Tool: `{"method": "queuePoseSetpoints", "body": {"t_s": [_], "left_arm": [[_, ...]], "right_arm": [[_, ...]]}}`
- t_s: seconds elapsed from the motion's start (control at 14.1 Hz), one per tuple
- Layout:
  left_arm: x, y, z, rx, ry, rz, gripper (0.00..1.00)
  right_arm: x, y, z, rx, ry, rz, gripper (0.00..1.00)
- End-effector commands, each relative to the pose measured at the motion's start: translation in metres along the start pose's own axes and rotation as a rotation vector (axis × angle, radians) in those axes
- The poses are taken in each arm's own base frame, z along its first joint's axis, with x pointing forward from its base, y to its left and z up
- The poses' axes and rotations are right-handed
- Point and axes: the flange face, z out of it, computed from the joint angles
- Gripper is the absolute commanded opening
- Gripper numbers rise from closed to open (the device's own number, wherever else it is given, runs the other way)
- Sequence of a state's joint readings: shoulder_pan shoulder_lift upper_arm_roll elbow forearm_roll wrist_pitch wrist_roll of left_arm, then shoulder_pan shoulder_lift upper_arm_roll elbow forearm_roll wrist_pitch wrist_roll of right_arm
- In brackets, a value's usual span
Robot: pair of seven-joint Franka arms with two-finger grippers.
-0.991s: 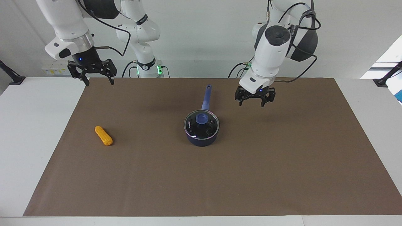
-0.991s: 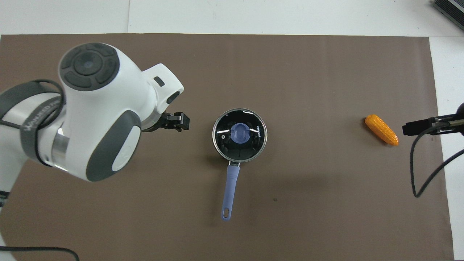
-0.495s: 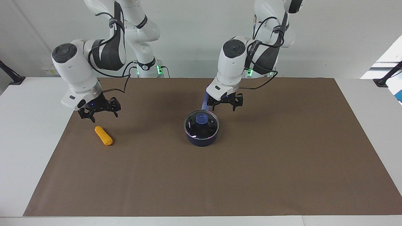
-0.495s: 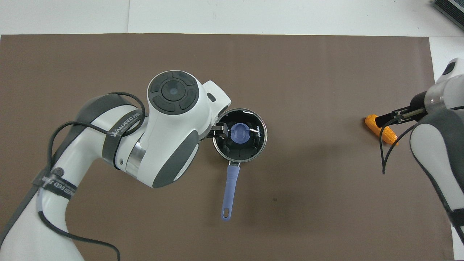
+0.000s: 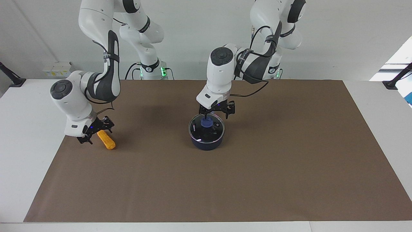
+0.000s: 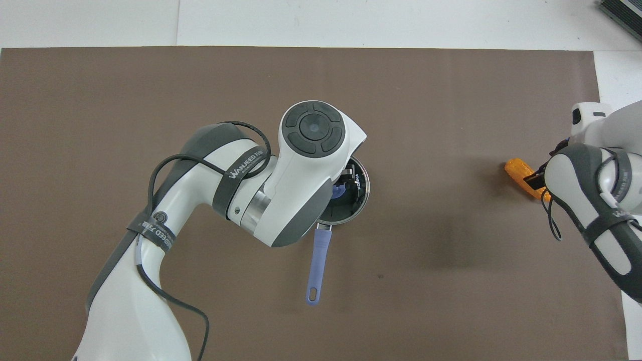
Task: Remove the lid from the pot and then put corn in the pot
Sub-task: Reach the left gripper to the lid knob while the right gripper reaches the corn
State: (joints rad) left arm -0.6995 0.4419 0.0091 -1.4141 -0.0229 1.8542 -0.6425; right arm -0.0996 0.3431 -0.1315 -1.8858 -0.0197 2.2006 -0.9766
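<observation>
The blue knob (image 5: 207,122) stands clear on the lid next to my open left gripper, so I should go on moving toward the knob until it is between the fingers.
The dark blue pot (image 5: 206,141) stands mid-table with the glass lid (image 5: 215,129) on it; its handle (image 6: 319,260) points toward the robots. My left gripper (image 5: 214,115) is open and hangs just above the lid, beside the blue knob (image 5: 206,122). In the overhead view the left arm covers most of the lid (image 6: 358,186). The orange corn (image 5: 107,141) lies toward the right arm's end of the table. My right gripper (image 5: 95,132) is open and low over the corn's end nearer the robots. The corn also shows in the overhead view (image 6: 515,169).
A brown mat (image 5: 257,177) covers most of the white table (image 5: 32,129). Nothing else lies on the mat. The left arm's wrist reaches over the pot's lid.
My left gripper has swung from beside the pot to just above the lid knob. My right gripper has come down from high near its base to the corn. Pot, lid and corn have not moved.
</observation>
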Motion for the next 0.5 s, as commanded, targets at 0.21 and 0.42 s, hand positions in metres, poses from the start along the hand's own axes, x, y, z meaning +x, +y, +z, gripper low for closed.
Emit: {"method": "queuePoseSetpoints", "body": {"t_s": [0.21, 0.42], "left_arm": [[0.000, 0.041, 0.035, 0.035, 0.009, -0.020, 1.00], [-0.001, 0.041, 0.036, 0.041, 0.000, -0.019, 1.00]], "right_arm": [[-0.004, -0.001, 0.021, 0.012, 0.018, -0.114, 1.00], [0.001, -0.005, 0.022, 0.028, 0.031, -0.105, 1.00]]}}
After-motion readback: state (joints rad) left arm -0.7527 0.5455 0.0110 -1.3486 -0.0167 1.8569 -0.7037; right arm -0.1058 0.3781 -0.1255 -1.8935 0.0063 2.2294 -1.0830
